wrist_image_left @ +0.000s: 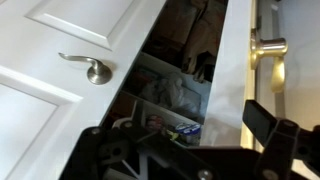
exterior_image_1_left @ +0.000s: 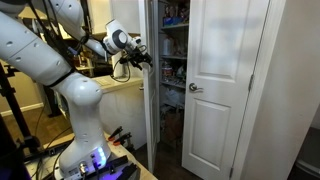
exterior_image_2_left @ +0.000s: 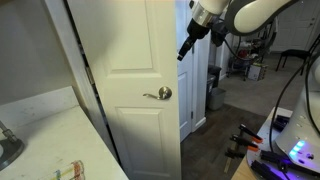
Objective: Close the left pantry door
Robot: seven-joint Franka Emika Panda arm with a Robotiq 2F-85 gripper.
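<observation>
The robot's gripper is facing the open door's free edge (exterior_image_2_left: 179,115), so the robot should first move back toward the counter side, then reach in and push the door's outer side (exterior_image_2_left: 152,52) above the door's handle.
The left pantry door (exterior_image_2_left: 130,60) is a tall white panelled leaf that stands swung open, with a silver handle (exterior_image_2_left: 157,94) near its right edge. In an exterior view it shows edge-on (exterior_image_1_left: 150,105). In the wrist view it is the white strip (wrist_image_left: 232,70) with its handle (wrist_image_left: 268,47) beside it. My gripper (exterior_image_1_left: 137,55) hangs in the air at upper-door height, just off the door's free edge (exterior_image_2_left: 185,48). It is open and empty (wrist_image_left: 180,150) and touches nothing.
The twin door (exterior_image_1_left: 225,80) is shut, with its handle (exterior_image_1_left: 195,88) near its left edge; it also shows in the wrist view (wrist_image_left: 60,60). Stocked pantry shelves (exterior_image_1_left: 172,65) show in the gap. A white counter (exterior_image_2_left: 40,130) lies beside the open door. Cables lie on the floor by my base (exterior_image_1_left: 120,140).
</observation>
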